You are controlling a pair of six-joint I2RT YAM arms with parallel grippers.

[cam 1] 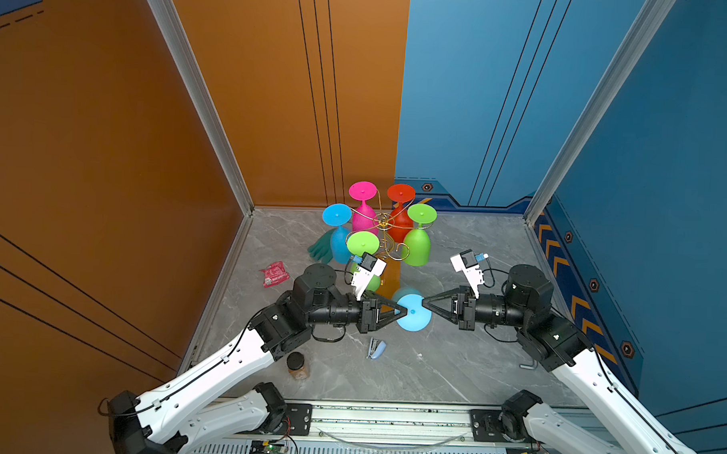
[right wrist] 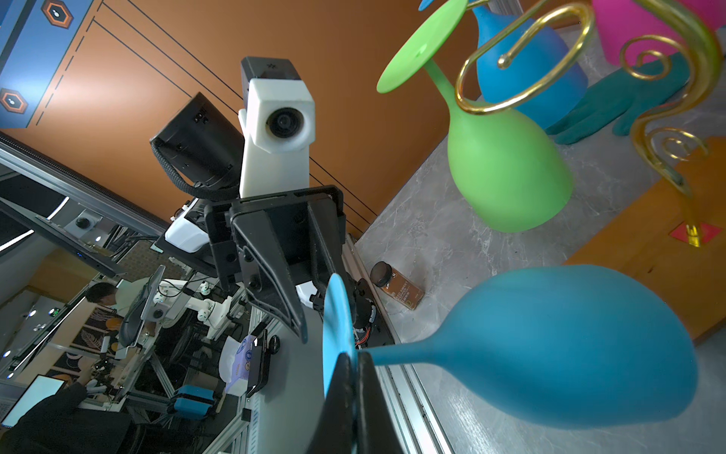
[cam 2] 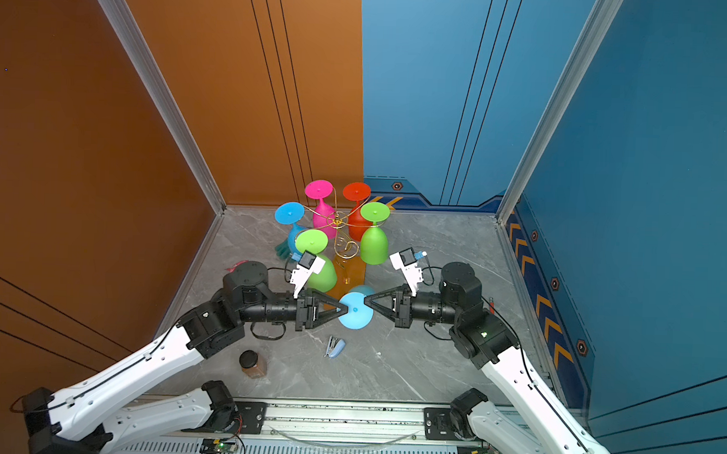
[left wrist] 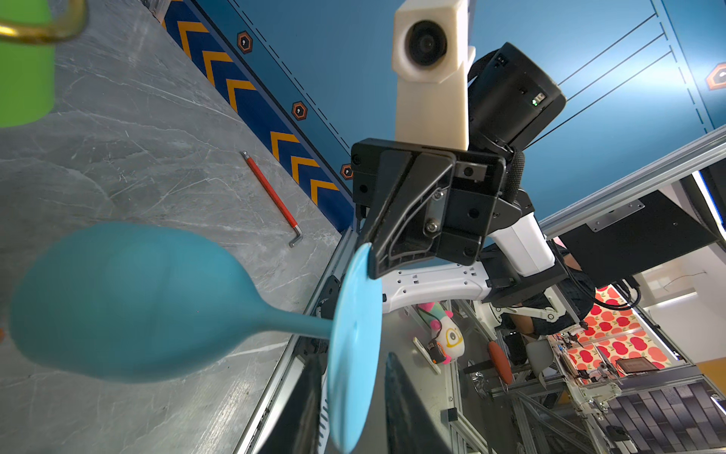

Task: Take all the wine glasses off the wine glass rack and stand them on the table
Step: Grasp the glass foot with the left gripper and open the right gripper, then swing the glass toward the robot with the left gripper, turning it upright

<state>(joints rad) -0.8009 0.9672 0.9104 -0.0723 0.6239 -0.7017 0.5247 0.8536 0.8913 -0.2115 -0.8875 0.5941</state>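
Observation:
The blue glass hangs bowl down [right wrist: 563,346] from my right gripper, so my left gripper should take its foot [cam 1: 414,314], turn it upright and offer my right gripper the glass's rim.
A blue wine glass [cam 1: 413,312] [cam 2: 354,310] hangs upside down in the air, clear of the wine glass rack [cam 1: 384,224] [cam 2: 338,223], whose gold wire arms rise from an orange wooden base [right wrist: 648,236]. My right gripper [cam 1: 424,301] [right wrist: 353,357] is shut on the rim of the glass's round foot. From the opposite side my left gripper [cam 1: 404,312] [left wrist: 353,377] straddles that foot, open, with a gap showing beside the disc. The bowl [left wrist: 129,302] [right wrist: 569,346] points down toward the table.
Several coloured glasses hang on the rack: pink [cam 1: 362,203], red [cam 1: 400,208], green [cam 1: 419,238]. A teal glove [cam 1: 321,247], red packet [cam 1: 275,273], stapler [cam 1: 376,348], brown jar [cam 1: 297,365] and red hex key [left wrist: 271,196] lie on the grey table.

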